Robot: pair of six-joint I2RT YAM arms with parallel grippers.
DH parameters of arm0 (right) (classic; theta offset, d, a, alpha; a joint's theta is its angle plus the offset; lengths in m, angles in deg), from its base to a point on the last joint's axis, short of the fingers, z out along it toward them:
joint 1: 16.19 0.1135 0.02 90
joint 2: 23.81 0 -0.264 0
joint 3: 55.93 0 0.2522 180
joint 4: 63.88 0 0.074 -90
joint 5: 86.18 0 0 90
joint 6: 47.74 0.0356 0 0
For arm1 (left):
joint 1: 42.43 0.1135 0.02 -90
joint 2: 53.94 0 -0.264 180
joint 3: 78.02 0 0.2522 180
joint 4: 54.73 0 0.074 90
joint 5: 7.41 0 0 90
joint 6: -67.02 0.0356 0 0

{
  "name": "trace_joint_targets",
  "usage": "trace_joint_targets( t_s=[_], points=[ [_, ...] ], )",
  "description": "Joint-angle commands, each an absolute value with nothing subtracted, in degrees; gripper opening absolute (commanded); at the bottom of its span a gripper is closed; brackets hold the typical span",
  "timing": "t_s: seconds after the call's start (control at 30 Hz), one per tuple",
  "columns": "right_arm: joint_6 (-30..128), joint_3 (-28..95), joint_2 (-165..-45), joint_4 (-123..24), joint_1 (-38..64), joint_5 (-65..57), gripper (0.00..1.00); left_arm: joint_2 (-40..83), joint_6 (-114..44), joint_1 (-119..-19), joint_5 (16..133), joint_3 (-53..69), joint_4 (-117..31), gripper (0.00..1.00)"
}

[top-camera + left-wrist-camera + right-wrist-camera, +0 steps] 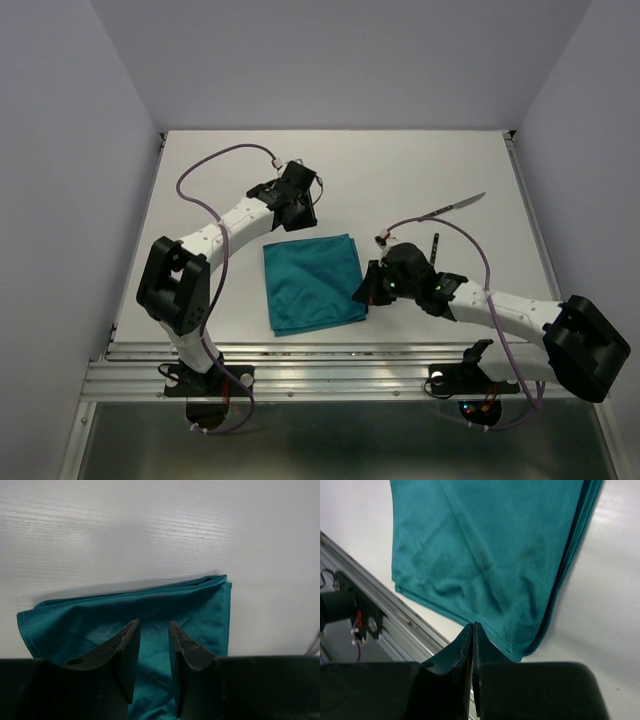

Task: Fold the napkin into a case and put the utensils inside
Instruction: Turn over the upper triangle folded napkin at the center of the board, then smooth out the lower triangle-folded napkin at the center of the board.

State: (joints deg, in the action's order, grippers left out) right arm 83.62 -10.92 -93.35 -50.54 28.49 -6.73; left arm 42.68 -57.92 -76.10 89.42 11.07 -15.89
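The layers at the napkin's far corner [227,582] toward the utensils are uneven, so the robot's right gripper should leave the napkin's near hem and join the left gripper there [350,238].
The teal napkin [313,282] lies folded into a rough square on the table; its layered edges show in the right wrist view [490,555]. My left gripper [296,216] is open above the napkin's far edge [150,605], with cloth showing between its jaws [154,624]. My right gripper [363,292] is shut above the napkin's right near edge. A slim silver utensil [458,207] lies far right. A dark utensil handle [436,246] shows behind the right arm; the rest of the utensil is hidden.
The table's near metal rail [330,352] runs just below the napkin and also shows in the right wrist view [380,590]. Purple cables loop over both arms. White walls enclose the table on three sides.
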Motion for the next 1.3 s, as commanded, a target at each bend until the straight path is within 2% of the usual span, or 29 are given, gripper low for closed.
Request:
trace_joint_targets(
  t_s=[0.0, 0.3, 0.53, 0.73, 0.87, 1.2, 1.27],
  points=[
    [81.9, -13.2, -93.9, -50.5, 29.8, -12.7, 0.05, 43.5, -58.2, -76.0, 88.9, 12.6, -16.4, 0.4],
    [86.4, -19.6, -93.9, -51.5, 29.8, -4.5, 0.02, 44.1, -57.9, -76.1, 88.7, 13.4, -15.9, 0.4],
    [88.4, -22.2, -94.7, -53.7, 29.8, -5.2, 0.01, 44.4, -57.7, -76.3, 88.6, 13.7, -15.9, 0.4],
    [88.0, -19.9, -86.5, -48.2, 29.8, -0.3, 0.01, 44.8, -57.3, -76.7, 88.6, 14.7, -15.8, 0.4],
    [89.0, -18.5, -83.3, -44.2, 29.8, 7.9, 0.03, 45.8, -57.3, -77.5, 88.6, 15.9, -15.5, 0.4],
    [90.2, -12.9, -94.9, -44.1, 29.2, 11.9, 0.02, 49.7, -57.4, -80.0, 86.9, 18.0, -15.9, 0.4],
    [89.7, -11.6, -97.0, -44.1, 29.2, 12.2, 0.02, 51.4, -57.3, -80.6, 85.8, 18.8, -16.5, 0.37]
  ],
)
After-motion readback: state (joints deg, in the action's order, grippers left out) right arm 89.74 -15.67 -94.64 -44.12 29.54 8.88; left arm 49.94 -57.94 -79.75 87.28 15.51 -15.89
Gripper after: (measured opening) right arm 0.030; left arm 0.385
